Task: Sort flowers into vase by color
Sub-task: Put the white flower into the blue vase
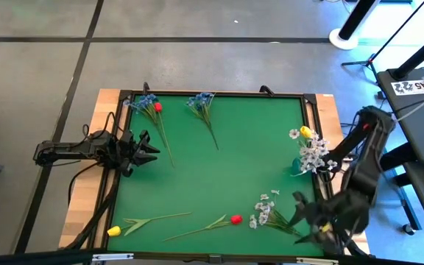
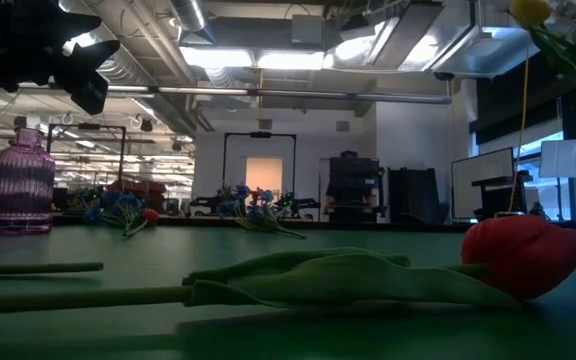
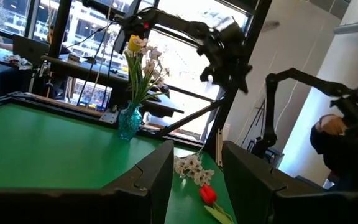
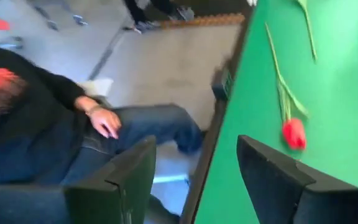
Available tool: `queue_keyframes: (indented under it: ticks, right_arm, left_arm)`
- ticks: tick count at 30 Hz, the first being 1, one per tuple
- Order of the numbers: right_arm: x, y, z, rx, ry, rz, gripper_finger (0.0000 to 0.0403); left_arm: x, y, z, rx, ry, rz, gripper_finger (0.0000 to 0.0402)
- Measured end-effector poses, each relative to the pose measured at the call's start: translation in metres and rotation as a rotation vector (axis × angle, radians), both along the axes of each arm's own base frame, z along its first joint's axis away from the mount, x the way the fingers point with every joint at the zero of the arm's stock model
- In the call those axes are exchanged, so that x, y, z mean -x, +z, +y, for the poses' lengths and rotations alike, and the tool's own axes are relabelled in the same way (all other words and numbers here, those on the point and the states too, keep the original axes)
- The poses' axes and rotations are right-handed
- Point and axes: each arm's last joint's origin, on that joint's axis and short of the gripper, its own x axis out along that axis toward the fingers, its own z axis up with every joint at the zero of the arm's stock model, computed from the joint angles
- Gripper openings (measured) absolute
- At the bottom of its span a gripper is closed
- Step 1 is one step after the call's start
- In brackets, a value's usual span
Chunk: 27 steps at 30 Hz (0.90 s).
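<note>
My right gripper should carry on going down, since the loose white sprig is clear of the red tulip and its stems face the gripper, until the fingers are on both sides of those stems.
White sprigs and a yellow bud stand in a teal vase near the table's right edge. One white sprig lies near the right front corner. A red tulip and a yellow tulip lie along the near edge. Two blue sprigs and a red bud lie at the far edge. A purple vase stands far left. My left gripper is open above the table's left side. My right gripper is open just right of the loose white sprig, holding nothing.
The green mat lies in a black frame. In the right wrist view a person in dark clothes sits beyond the table edge, a hand on the lap. In the left wrist view the right arm reaches above the teal vase.
</note>
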Motion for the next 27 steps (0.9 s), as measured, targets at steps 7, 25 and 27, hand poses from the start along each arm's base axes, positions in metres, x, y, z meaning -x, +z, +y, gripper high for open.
queue_keyframes:
  ticks: [7, 25, 27]
  right_arm:
    - [0.005, -0.049, 0.048, 0.041, -0.047, 0.192, 0.0225]
    - [-0.01, -0.179, 0.062, 0.44, -0.486, 0.704, 0.0225]
    - [-0.015, -0.182, 0.06, 0.449, -0.507, 0.713, 0.0225]
  left_arm:
    - [0.0, 0.0, 0.0, 0.0, 0.0, 0.0, 0.0133]
    - [0.0, 0.0, 0.0, 0.0, 0.0, 0.0, 0.0133]
    - [0.0, 0.0, 0.0, 0.0, 0.0, 0.0, 0.0133]
